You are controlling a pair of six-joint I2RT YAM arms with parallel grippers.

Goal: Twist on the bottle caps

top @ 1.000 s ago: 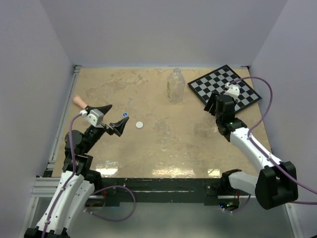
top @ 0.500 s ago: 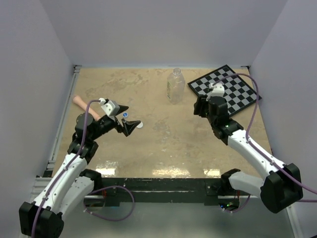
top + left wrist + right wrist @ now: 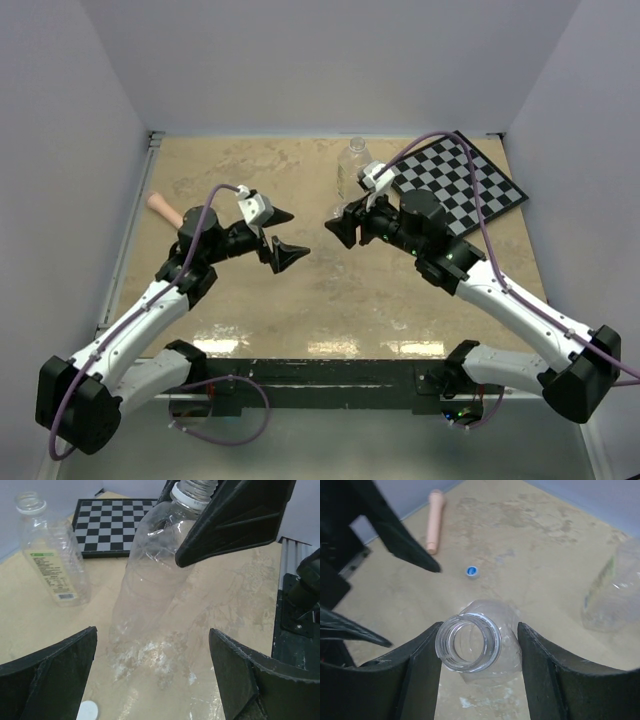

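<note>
The small clear bottle's neck (image 3: 191, 498), where the cap goes, is crowded by my right gripper. My left gripper should hold the bottle's lower end (image 3: 129, 624) while my right gripper takes a new grip lower down.
My right gripper (image 3: 336, 225) (image 3: 480, 630) is shut on the neck of the small clear bottle (image 3: 490, 609), which is open-mouthed and capless. The left wrist view shows that bottle (image 3: 150, 570) tilted over the table. My left gripper (image 3: 297, 234) (image 3: 152, 635) is open and empty, facing it from the left. The white cap (image 3: 89, 711) lies on the table just under my left finger. The blue cap (image 3: 472, 571) lies further left. Both caps are hidden by my left gripper in the top view. The tall bottle (image 3: 353, 170) (image 3: 50, 555) (image 3: 615, 590) stands uncapped at the back.
A black-and-white checkerboard (image 3: 470, 180) (image 3: 115, 522) lies at the back right. A pink stick (image 3: 162, 207) (image 3: 435, 527) lies near the left edge. Grey walls close off the left, back and right sides.
My right gripper has moved left from the checkerboard to the table's middle. My left gripper has swung right over the caps and now faces it.
</note>
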